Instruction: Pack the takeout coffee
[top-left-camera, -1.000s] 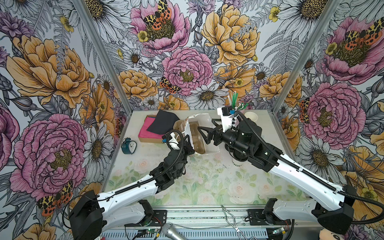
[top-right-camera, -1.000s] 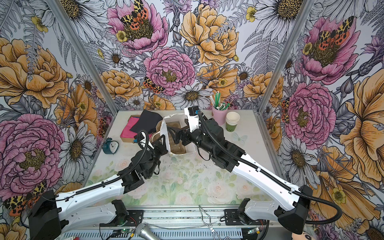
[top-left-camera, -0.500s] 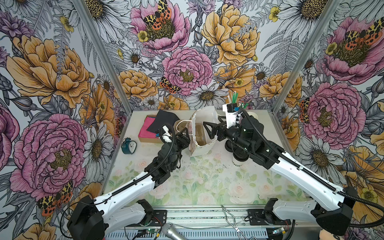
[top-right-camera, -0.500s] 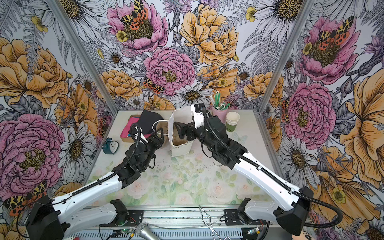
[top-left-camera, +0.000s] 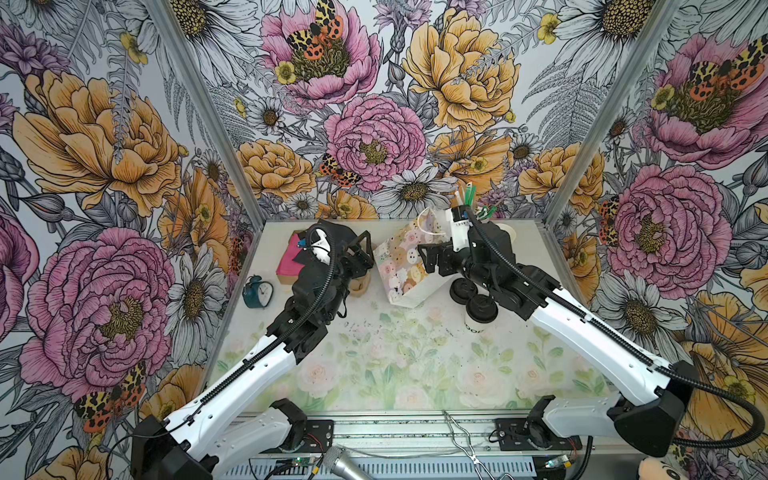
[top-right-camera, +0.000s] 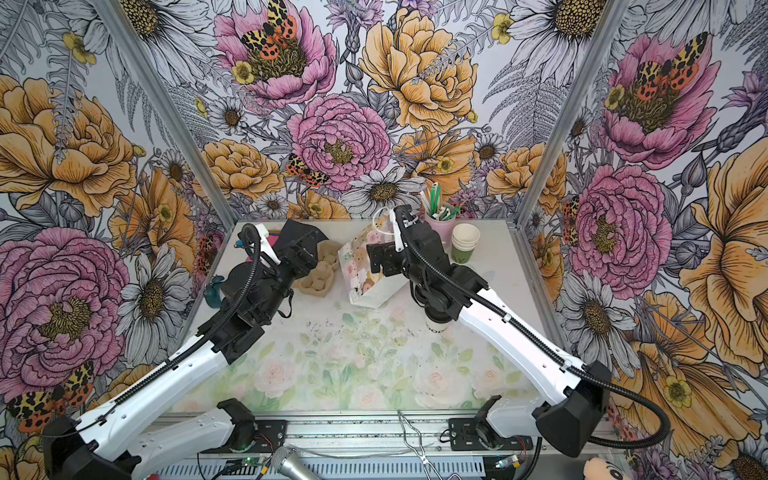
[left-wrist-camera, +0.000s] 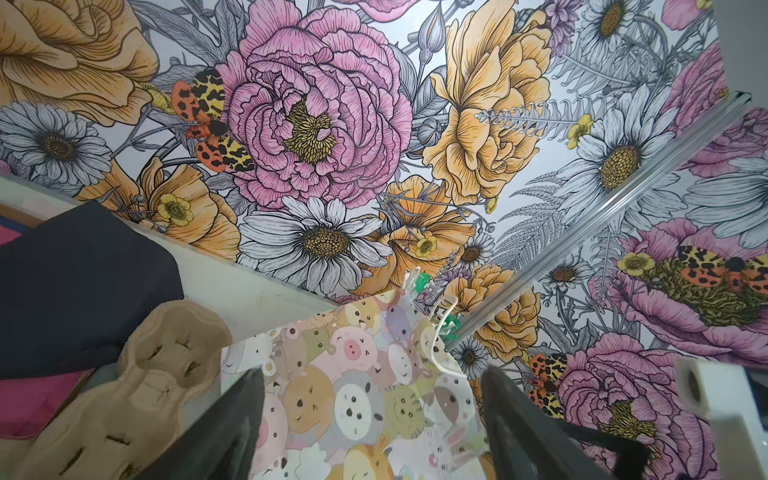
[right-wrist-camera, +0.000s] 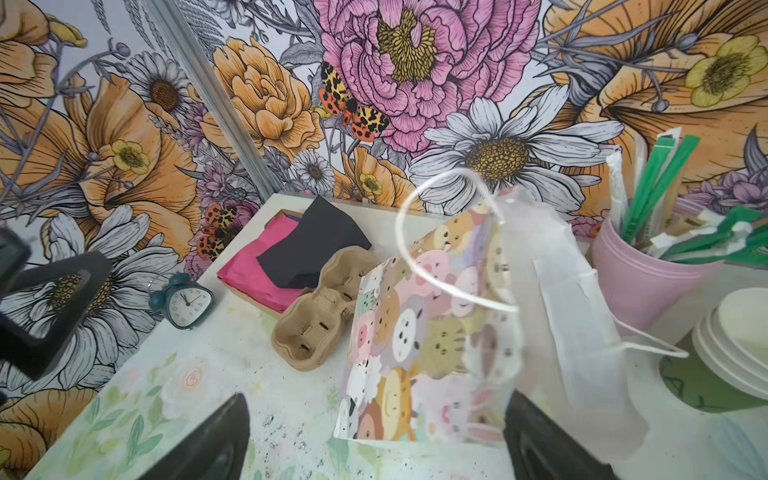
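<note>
The animal-print paper bag (top-left-camera: 402, 262) is tipping over and its opening points away from the robot's left gripper, so the robot's right gripper should grab the bag's rim (right-wrist-camera: 513, 308) and set the bag upright.
The takeout coffee (top-left-camera: 481, 311), a small whitish cup with a black lid, stands right of centre under my right arm; its lid and wall (top-right-camera: 436, 325) show in a top view. An animal-print paper bag (top-left-camera: 405, 266) (top-right-camera: 363, 266) stands tilted at the back centre. My left gripper (top-left-camera: 368, 253) (top-right-camera: 311, 249) is open just left of the bag, and the left wrist view looks past its fingers at the bag (left-wrist-camera: 353, 399). At the bag's right side is my right gripper (top-left-camera: 432, 259) (top-right-camera: 382, 259), open, with the bag's lower corner (right-wrist-camera: 415, 399) in front of it.
A brown pulp cup carrier (top-left-camera: 359, 284) (right-wrist-camera: 320, 324) lies left of the bag. Another black lid sits beside the coffee. Pink and black napkins (right-wrist-camera: 291, 253), a teal clock (top-left-camera: 257, 293), a pink cup of straws (top-right-camera: 440, 224) and stacked cups (top-right-camera: 464, 245) line the back.
My left gripper has opened, let go of the bag and drawn back to the left. The bag has swung from standing open to tipping over to the right. The right gripper stayed open beside it.
</note>
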